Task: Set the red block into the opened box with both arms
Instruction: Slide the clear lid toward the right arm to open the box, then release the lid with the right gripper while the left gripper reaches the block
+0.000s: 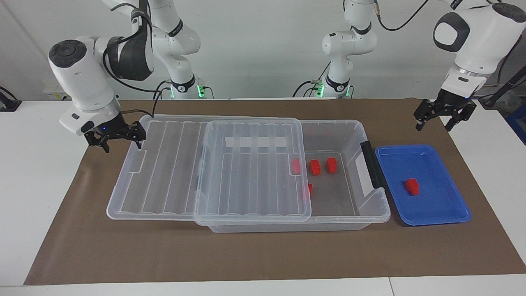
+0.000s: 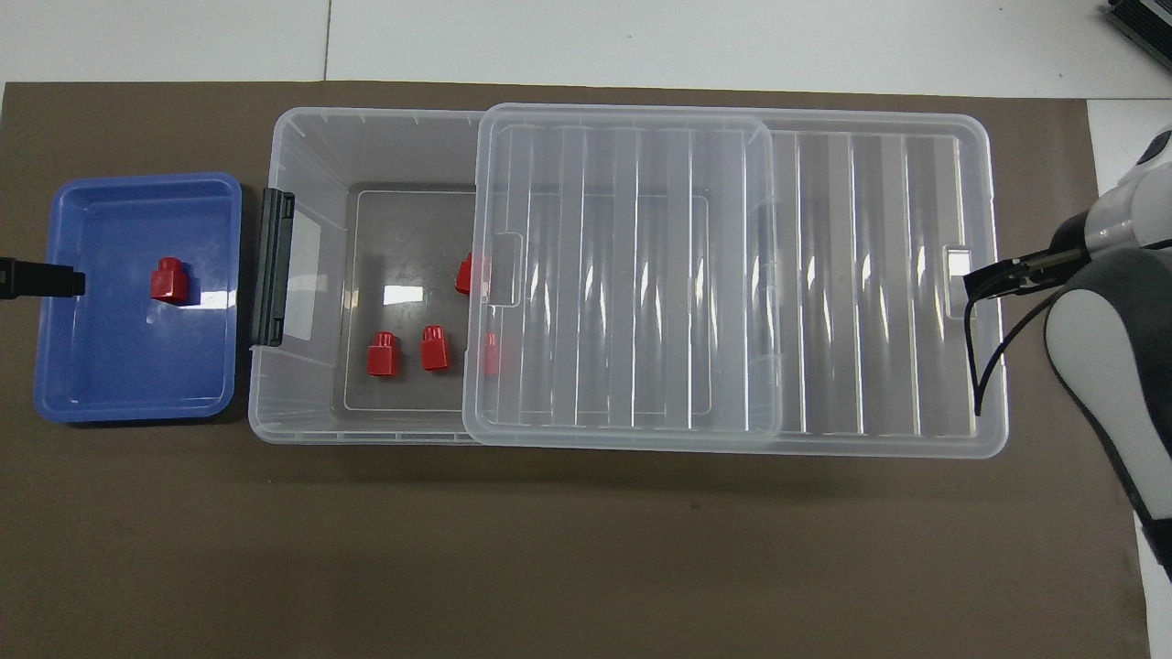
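The ribbed lid (image 2: 879, 286) is resting flat along the box's rims (image 2: 626, 441). It will slide straight over the red blocks when I push its overhanging end.
One red block (image 1: 411, 186) (image 2: 169, 280) lies in the blue tray (image 1: 439, 203) (image 2: 119, 366). The clear box (image 1: 354, 130) (image 2: 307, 151) is partly uncovered, its ribbed lid (image 1: 172, 164) (image 2: 870, 275) slid toward the right arm's end. Several more red blocks (image 1: 315, 167) (image 2: 382, 355) lie on its floor, some under the lid's edge. My left gripper (image 1: 435, 123) (image 2: 55, 280) hangs open and holds nothing, up in the air by the tray's outer end. My right gripper (image 1: 119, 142) (image 2: 984, 282) is open and holds nothing, at the lid's overhanging end.
A brown mat (image 1: 246, 255) (image 2: 549, 549) covers the table under the box and tray. The box's black handle (image 1: 372, 164) (image 2: 273, 265) faces the tray. White table (image 1: 37, 185) lies past the mat at both ends.
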Motion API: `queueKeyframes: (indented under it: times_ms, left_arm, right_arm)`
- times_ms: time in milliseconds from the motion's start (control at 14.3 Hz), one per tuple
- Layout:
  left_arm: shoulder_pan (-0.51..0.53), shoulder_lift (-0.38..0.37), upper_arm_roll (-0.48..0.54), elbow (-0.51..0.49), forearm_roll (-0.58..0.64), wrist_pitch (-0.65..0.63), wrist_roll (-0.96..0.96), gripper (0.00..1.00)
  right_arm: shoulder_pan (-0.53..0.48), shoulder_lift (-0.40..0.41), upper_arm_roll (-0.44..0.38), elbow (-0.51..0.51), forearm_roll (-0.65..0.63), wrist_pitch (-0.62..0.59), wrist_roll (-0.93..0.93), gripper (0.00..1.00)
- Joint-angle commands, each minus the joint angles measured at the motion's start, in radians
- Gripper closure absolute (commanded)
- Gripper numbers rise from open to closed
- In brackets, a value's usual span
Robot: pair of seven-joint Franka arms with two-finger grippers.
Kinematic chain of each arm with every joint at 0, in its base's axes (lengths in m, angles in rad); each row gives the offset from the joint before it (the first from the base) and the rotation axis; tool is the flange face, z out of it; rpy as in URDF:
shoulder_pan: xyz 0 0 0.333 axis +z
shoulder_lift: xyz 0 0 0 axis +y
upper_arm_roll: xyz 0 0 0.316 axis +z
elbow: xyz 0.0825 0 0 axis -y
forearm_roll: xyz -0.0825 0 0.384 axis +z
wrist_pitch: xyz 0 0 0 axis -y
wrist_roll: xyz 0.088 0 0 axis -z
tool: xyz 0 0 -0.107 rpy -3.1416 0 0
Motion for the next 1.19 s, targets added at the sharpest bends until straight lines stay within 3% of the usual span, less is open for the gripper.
queueKeyframes:
  times_ms: [0,280,771,1121]
  left_arm:
    - [0.019,-0.076,-0.006,-0.14,0.013,0.078,0.003,0.0]
    - [0.036,-0.083,-0.006,-0.164,0.013,0.142,-0.006,0.0]
    - [0.04,0.057,-0.006,-0.164,0.013,0.242,-0.04,0.0]
    - [0.043,0.152,-0.006,-0.166,0.013,0.29,-0.042,0.0]
  right_arm:
    - [-0.063,-0.055,0.064,-0.014,0.03,-0.027,0.094,0.0]
    - [-0.085,-0.083,0.082,0.035,0.07,-0.071,0.168,0.0]
    - [-0.082,-0.081,0.082,0.193,0.067,-0.246,0.217,0.0]
    - [-0.094,-0.08,0.095,0.206,0.067,-0.303,0.208,0.0]
